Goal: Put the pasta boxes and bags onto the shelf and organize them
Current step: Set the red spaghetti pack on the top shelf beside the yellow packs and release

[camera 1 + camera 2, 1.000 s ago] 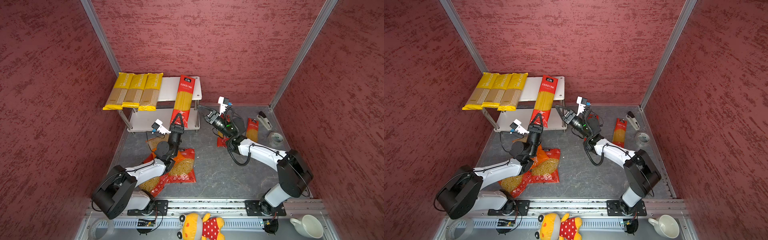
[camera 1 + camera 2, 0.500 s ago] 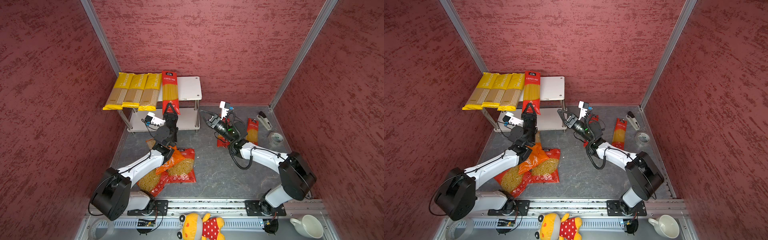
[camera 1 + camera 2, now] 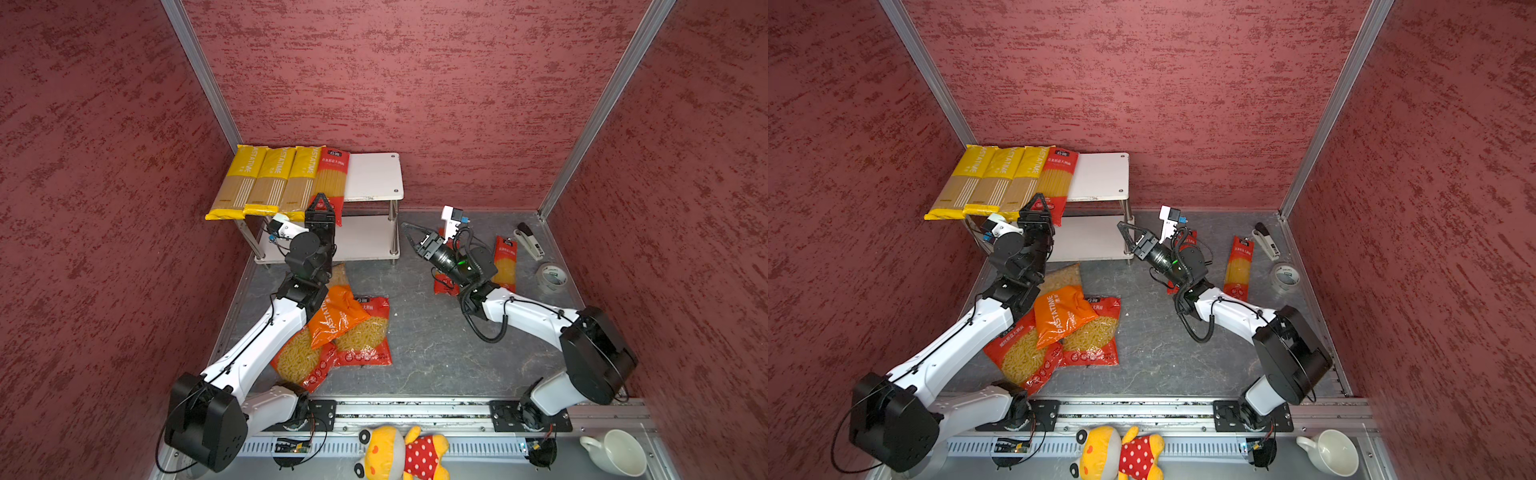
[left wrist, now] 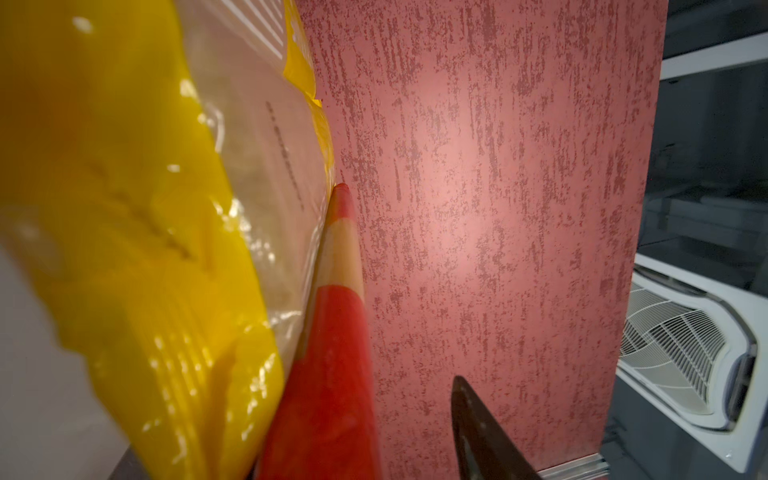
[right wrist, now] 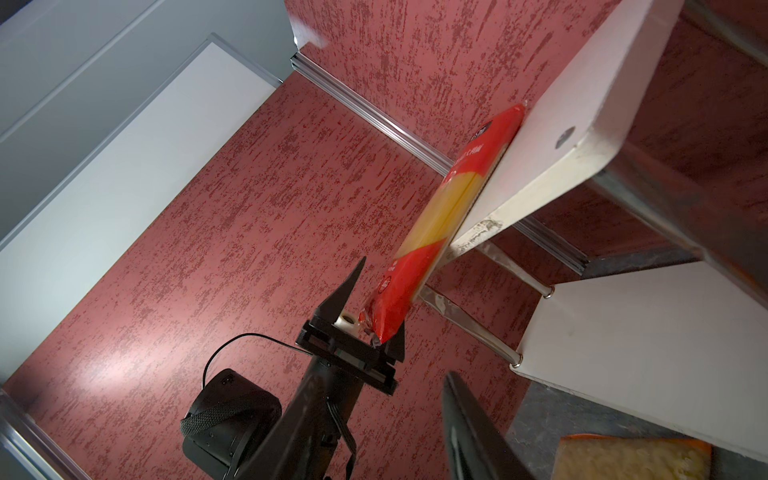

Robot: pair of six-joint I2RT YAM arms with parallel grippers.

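Next, I move my left gripper back toward the tip of the red box's near end (image 3: 338,217) and push it in line with the yellow boxes (image 3: 294,214), because that end sticks out past them.
The white two-tier shelf (image 3: 374,174) (image 3: 1100,174) stands at the back wall. Three yellow pasta boxes (image 3: 266,178) lie side by side on its top board. A red box (image 3: 332,178) (image 3: 1059,178) (image 5: 436,220) (image 4: 328,374) lies flat right beside them. My left gripper (image 3: 319,203) (image 3: 1038,201) is open around that box's overhanging near end. My right gripper (image 3: 409,235) (image 3: 1127,235) hovers open and empty right of the shelf. Two more red boxes (image 3: 505,264) (image 3: 444,284) lie on the floor. The orange bag (image 3: 338,316) rests on two red bags (image 3: 365,332) (image 3: 299,361).
A stapler (image 3: 528,241) and a tape roll (image 3: 550,277) lie by the right wall. A plush toy (image 3: 399,453) and a white cup (image 3: 615,455) sit in front of the rail. The shelf's lower board (image 3: 361,239) is bare.
My left gripper swung the red box leftward over the shelf top until it lay beside the yellow boxes, then opened. My right gripper drew back a little from the shelf.
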